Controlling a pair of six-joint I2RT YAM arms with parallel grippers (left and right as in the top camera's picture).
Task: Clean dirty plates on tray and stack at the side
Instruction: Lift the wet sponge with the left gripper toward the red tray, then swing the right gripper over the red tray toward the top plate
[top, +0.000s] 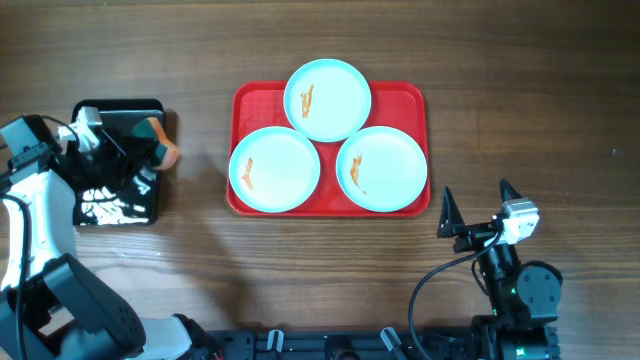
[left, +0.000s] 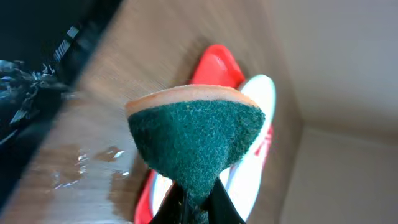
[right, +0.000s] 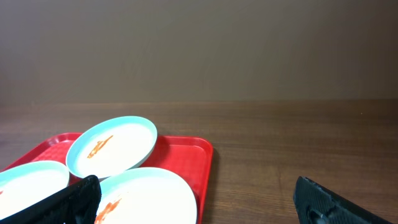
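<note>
The robot should first move the wet sponge in its left gripper back over the black tray (top: 118, 116) to drip, because water spots are on the wood (left: 65, 175) beside the black tray.
Three pale blue plates lie on the red tray (top: 410, 98), each with an orange smear: one at the back (top: 327, 98), one front left (top: 275, 170), one front right (top: 382, 168). My left gripper (top: 160, 152) is shut on a green and orange sponge (left: 196, 134) above the right edge of the black tray (top: 110, 205), left of the red tray. My right gripper (top: 475, 210) is open and empty, to the right of the red tray's front right corner. In the right wrist view the tray (right: 186, 155) and the front right plate (right: 149, 196) lie ahead.
The black tray at the left holds water, and wet streaks lie on the wood (left: 87, 168) beside it.
</note>
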